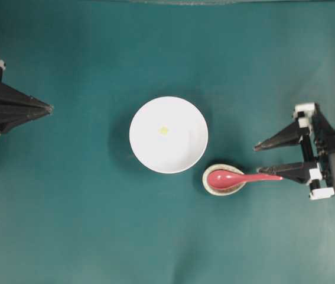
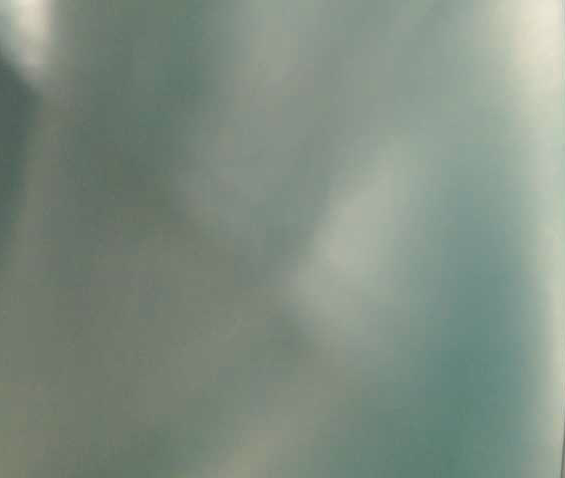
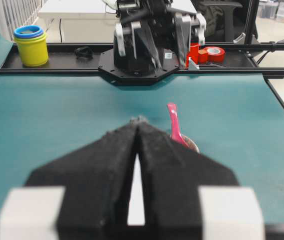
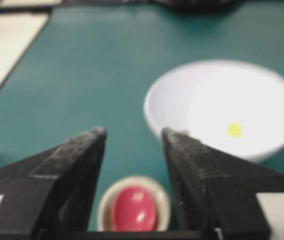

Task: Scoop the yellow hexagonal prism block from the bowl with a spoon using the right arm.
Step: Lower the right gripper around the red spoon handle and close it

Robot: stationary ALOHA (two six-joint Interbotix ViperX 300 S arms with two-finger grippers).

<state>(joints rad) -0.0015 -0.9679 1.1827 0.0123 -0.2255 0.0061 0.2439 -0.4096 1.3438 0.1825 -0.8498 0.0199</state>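
Observation:
My gripper will make the white bowl (image 1: 168, 135) slide a little when it pushes the pink-red spoon inside, because the bowl stands free, far from my left gripper (image 1: 22, 109).
The white bowl (image 1: 168, 155) (image 4: 192, 95) stands mid-table with the tiny yellow hexagonal prism block (image 1: 163, 131) (image 4: 234, 130) lying inside it. Just right of the bowl, the pink-red spoon (image 1: 238, 177) (image 3: 173, 122) rests with its scoop (image 4: 134, 209) in a small cream dish (image 1: 208, 184) and its handle pointing right. My right gripper (image 1: 259, 160) (image 4: 133, 132) is open at the handle's end. In the overhead view its nearer finger lies along the handle tip, and nothing is gripped. My left gripper (image 1: 50, 108) (image 3: 138, 120) stays shut and empty at the far left.
The small dish's rim (image 4: 106, 200) lies low between my right fingers. Beyond the table's far rail stand a yellow cup stack with a blue ring (image 3: 30, 45) and red tape rolls (image 3: 213, 52). The table-level view is a blur of teal.

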